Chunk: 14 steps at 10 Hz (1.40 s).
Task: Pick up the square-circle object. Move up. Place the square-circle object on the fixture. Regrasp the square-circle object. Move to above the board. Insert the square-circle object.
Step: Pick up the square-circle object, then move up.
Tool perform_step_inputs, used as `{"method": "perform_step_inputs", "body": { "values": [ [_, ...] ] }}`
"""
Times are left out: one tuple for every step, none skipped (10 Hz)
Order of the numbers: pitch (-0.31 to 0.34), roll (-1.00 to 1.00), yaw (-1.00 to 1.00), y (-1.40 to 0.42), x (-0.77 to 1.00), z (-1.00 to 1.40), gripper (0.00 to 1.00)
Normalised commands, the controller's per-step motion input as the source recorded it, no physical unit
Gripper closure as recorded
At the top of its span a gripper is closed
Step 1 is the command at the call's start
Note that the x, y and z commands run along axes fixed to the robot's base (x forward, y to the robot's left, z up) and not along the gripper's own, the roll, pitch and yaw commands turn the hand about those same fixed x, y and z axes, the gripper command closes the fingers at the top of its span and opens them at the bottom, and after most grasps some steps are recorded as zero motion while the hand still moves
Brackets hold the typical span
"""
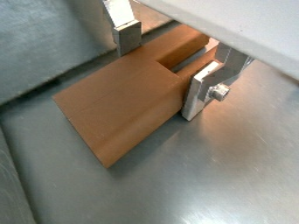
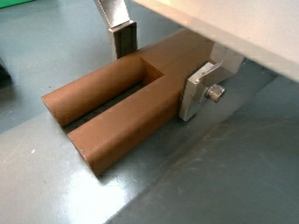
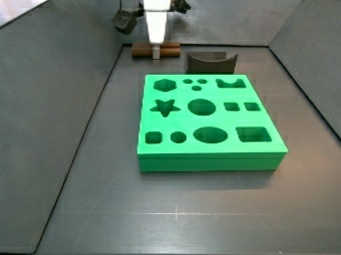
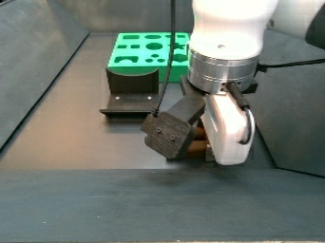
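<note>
The fixture's top has a curved dip (image 3: 210,57). The square-circle object (image 3: 142,51) will rest in the dip with its blocky end toward the board when I put it there.
The square-circle object (image 1: 114,112) is a brown wooden peg lying flat on the grey floor, and it also shows in a wrist view (image 2: 117,131) with a notched, slotted end. My gripper (image 1: 163,70) is low over it, with one silver finger (image 1: 201,87) against its side and the other finger (image 2: 125,39) against the opposite side. The jaws are closed on the peg. In a side view the gripper (image 3: 158,42) is at the back, beside the dark fixture (image 3: 209,62) and behind the green board (image 3: 206,122).
The grey tray walls rise at the sides. In a side view the fixture (image 4: 131,98) stands between my gripper (image 4: 200,142) and the board (image 4: 148,49). A dark wrist camera block (image 4: 168,131) hangs next to the fingers.
</note>
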Motion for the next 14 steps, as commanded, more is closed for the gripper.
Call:
{"method": "perform_step_inputs", "body": {
  "values": [
    [0.000,0.00,0.00,0.00,0.00,0.00,1.00],
    [0.000,0.00,0.00,0.00,0.00,0.00,1.00],
    [0.000,0.00,0.00,0.00,0.00,0.00,1.00],
    [0.000,0.00,0.00,0.00,0.00,0.00,1.00],
    [0.000,0.00,0.00,0.00,0.00,0.00,1.00],
    [0.000,0.00,0.00,0.00,0.00,0.00,1.00],
    [0.000,0.00,0.00,0.00,0.00,0.00,1.00],
    [0.000,0.00,0.00,0.00,0.00,0.00,1.00],
    [0.000,0.00,0.00,0.00,0.00,0.83,1.00],
    [0.012,0.00,-0.04,-0.01,0.00,0.80,1.00],
    [0.031,0.00,-0.05,-0.01,-0.02,0.75,1.00],
    [0.079,0.02,-0.04,0.00,-0.01,0.60,1.00],
    [0.112,0.03,-0.04,0.00,-0.01,0.49,1.00],
    [0.129,0.04,-0.03,0.00,-0.01,0.38,1.00]
  ]
}}
